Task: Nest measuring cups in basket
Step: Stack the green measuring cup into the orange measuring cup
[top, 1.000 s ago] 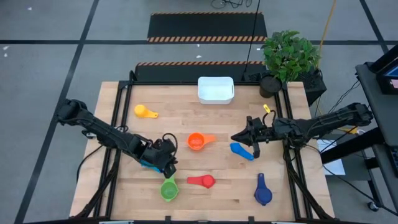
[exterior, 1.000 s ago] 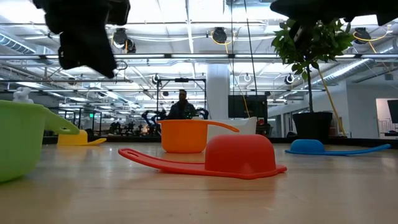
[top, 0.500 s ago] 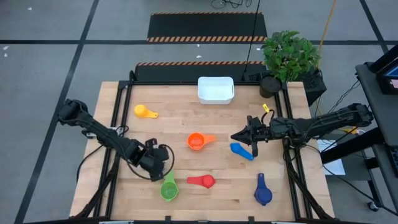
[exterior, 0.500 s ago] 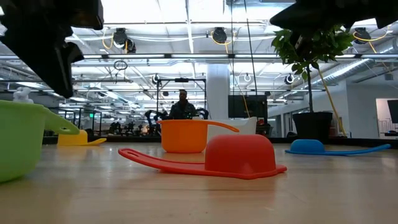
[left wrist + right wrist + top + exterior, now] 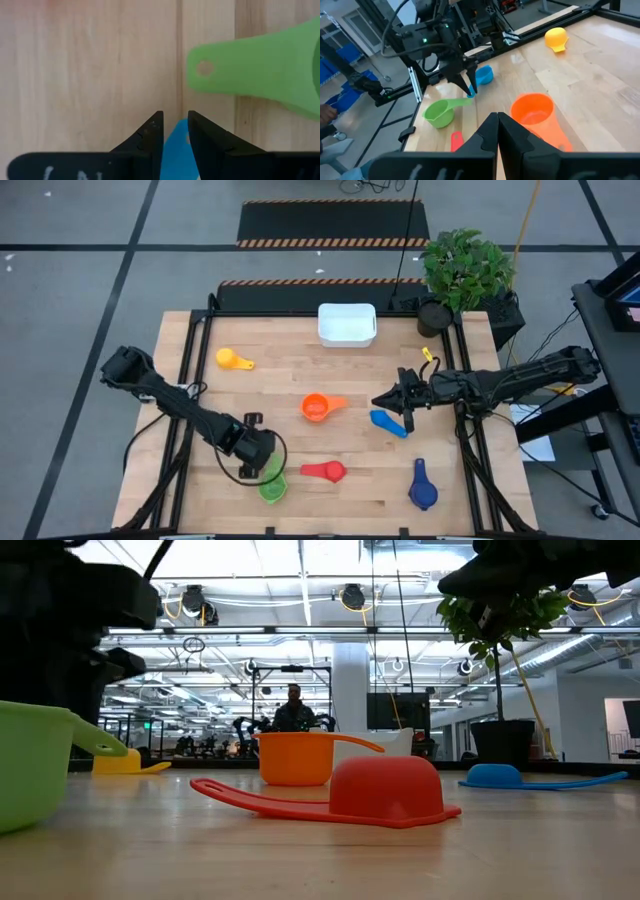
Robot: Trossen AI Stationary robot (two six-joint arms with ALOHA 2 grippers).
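Note:
My left gripper has let go of the light blue cup (image 5: 484, 74) beside the larger green cup. Next, I should move clear of the blue cup first, then grip the green cup's rim (image 5: 430, 108).
My left gripper (image 5: 256, 462) points down near the table's front left, slightly open at a light blue measuring cup (image 5: 483, 75); my hand hides this cup in the high view. Just beside its fingers lies the flat handle (image 5: 240, 70) of the green cup (image 5: 271, 486), which stands upright on the table. My right gripper (image 5: 378, 402) hovers shut and holds nothing, right of centre above a blue cup (image 5: 388, 422). The orange cup (image 5: 316, 407), the red cup (image 5: 325, 471), bowl down, the yellow cup (image 5: 233, 359) and the dark blue cup (image 5: 422, 488) lie scattered. The white basket (image 5: 347, 323) stands at the far edge. The light blue cup's flat handle (image 5: 175, 145) lies loose between my left gripper's two parted fingers. The fingers (image 5: 469, 84) come from above, pointing steeply down. The handle's end shows between the fingertips, and the bowl (image 5: 484, 74) rests beside the fingers, on the table.
A potted plant (image 5: 462, 272) stands at the far right corner beside the basket. The light blue cup lies between the yellow cup and the green one. In the low view a person (image 5: 293, 708) shows far off in the room behind the table.
My left gripper has sunk toward the table and gone a little toward the near edge, rolling about its own line, and has come to the light blue cup's handle. It now stands next to the green cup's handle. The green cup has not moved.

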